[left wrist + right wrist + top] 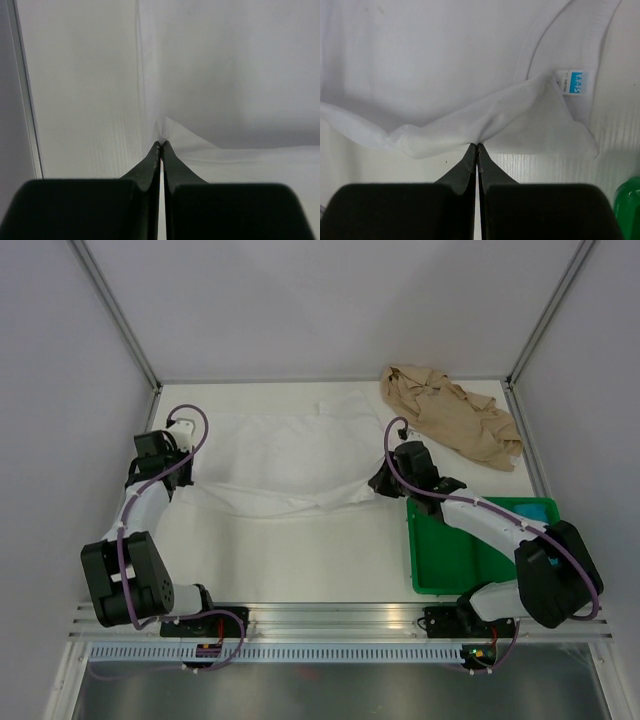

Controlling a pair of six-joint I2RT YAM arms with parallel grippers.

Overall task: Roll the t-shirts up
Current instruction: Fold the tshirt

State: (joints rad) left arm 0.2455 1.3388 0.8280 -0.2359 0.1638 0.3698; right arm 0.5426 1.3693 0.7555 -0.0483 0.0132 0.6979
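Note:
My right gripper should keep carrying the band over until it settles, because my grippers hold both ends of the white t-shirt's folded band (352, 494) and there is flat cloth (340, 452) beyond.
A white t-shirt (285, 455) lies spread across the middle of the table, its near edge folded up in a loose band. My left gripper (182, 452) is shut on the shirt's left edge; in the left wrist view (161, 142) a peak of white cloth (172, 131) is pinched at the tips. At the shirt's right end my right gripper (381, 483) is shut on the folded hem (470, 127), next to the collar and its blue label (579, 82). A tan-beige t-shirt (450, 418) lies crumpled at the back right.
A green plastic tray (440, 560) sits at the near right under my right arm, its corner (629, 207) visible in the right wrist view. Grey walls close the table at the left, back and right. A metal rail runs along the near edge.

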